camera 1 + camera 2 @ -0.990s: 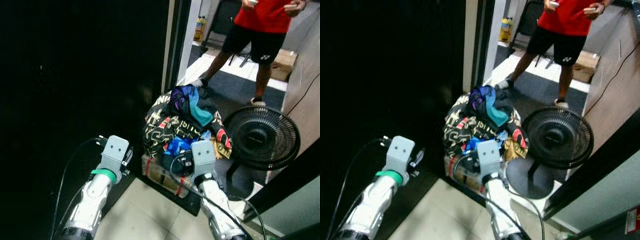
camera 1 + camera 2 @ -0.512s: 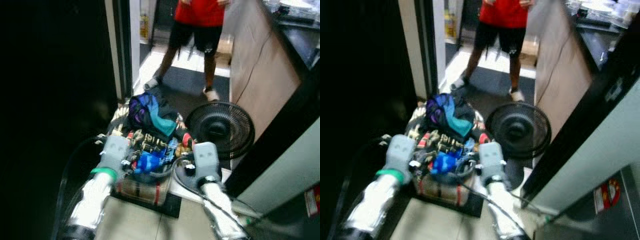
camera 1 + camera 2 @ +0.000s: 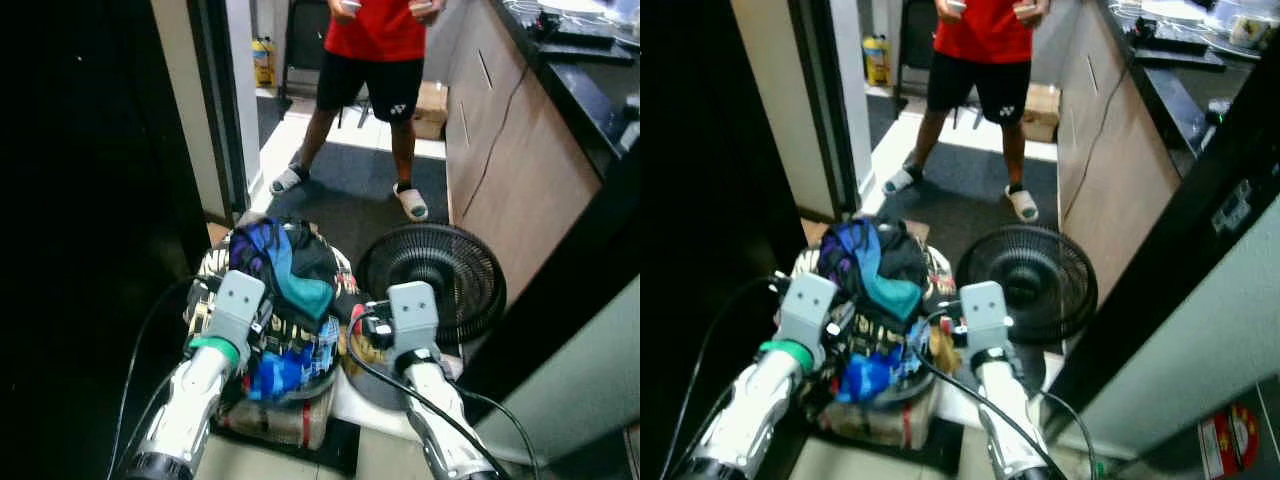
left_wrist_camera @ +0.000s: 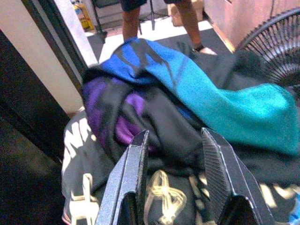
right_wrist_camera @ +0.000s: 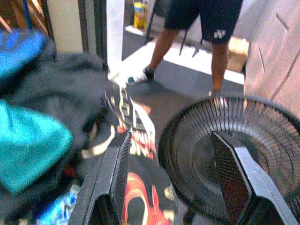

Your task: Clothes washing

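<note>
The teal piece (image 3: pixel 309 296) will come along when the robot lifts the purple and black fabric, because the blue runs into the teal (image 3: pixel 281 264) along one piece of cloth.
A heap of clothes (image 3: pixel 285 290) sits piled in a basket (image 3: pixel 278 422) on the floor just ahead: black printed fabric, with a teal piece (image 4: pixel 243 112) and a blue and purple piece (image 4: pixel 140 61) on top. My left gripper (image 4: pixel 173 187) hovers open right over the heap's black cloth, and nothing lies between its fingers (image 4: pixel 131 183). My right gripper (image 5: pixel 173 187) stands open at the heap's right side. It faces the fan (image 5: pixel 234 159) and holds nothing. In the eye views both arms reach forward on either side of the heap.
A black floor fan (image 3: pixel 432 285) stands right of the heap, close to my right arm. A person (image 3: pixel 370 60) in a red shirt stands ahead on a dark mat. A wooden counter (image 3: pixel 500 170) lines the right. A door frame (image 3: pixel 215 110) and a dark wall (image 3: pixel 90 200) are on the left.
The camera has swung right and moved forward, so the heap now lies between my arms and nearer. Both arms stay stretched forward as before.
</note>
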`<state>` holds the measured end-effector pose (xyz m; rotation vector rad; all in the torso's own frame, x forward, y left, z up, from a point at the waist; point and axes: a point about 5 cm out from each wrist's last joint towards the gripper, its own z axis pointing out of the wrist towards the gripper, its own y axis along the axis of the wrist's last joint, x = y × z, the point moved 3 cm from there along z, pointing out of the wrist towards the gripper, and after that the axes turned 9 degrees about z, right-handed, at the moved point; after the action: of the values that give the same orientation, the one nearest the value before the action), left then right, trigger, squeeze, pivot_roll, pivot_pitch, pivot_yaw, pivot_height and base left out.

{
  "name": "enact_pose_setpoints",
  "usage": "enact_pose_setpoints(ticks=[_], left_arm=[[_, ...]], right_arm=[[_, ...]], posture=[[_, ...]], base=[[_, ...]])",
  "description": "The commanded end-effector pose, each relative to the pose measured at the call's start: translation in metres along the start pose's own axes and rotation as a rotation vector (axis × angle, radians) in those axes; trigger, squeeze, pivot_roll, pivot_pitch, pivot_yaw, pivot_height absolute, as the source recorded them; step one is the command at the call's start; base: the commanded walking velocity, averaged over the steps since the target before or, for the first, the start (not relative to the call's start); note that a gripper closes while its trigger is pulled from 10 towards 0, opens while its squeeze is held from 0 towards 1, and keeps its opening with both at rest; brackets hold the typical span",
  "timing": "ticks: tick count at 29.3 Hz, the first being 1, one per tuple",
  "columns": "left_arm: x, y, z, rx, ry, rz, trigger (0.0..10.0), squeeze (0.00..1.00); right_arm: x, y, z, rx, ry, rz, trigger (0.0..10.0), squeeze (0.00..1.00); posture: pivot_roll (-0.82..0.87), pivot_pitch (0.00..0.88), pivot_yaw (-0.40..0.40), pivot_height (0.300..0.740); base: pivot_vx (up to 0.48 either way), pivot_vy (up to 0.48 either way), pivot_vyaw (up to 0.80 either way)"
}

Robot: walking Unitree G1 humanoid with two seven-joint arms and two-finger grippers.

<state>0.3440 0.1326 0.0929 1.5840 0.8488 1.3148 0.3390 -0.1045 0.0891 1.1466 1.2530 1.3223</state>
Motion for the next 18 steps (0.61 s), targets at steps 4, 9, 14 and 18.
enact_pose_setpoints(ticks=[4,9,14,18], left_arm=[[0.004,-0.008,-0.003,0.033,0.008,0.01,10.0,0.0],[0.004,-0.009,-0.002,0.043,0.01,0.016,10.0,0.0],[-0.003,-0.001,0.0,0.012,-0.03,0.091,10.0,0.0],[-0.006,0.003,0.002,0.009,-0.034,0.088,10.0,0.0]], right_arm=[[0.007,-0.004,-0.002,0.011,0.017,0.008,10.0,0.0],[0.008,0.001,-0.001,-0.008,0.034,0.007,10.0,0.0],[0.009,0.01,0.002,-0.04,0.058,0.0,10.0,0.0],[0.009,0.013,0.003,-0.051,0.061,-0.007,10.0,0.0]], posture=[[0.04,0.015,0.036,0.74],[0.04,0.016,0.037,0.74],[0.04,0.013,0.035,0.74],[0.04,0.012,0.034,0.74]], base=[[0.39,0.0,0.0],[0.078,0.0,0.0],[0.0,0.0,0.0],[0.0,0.0,0.0]])
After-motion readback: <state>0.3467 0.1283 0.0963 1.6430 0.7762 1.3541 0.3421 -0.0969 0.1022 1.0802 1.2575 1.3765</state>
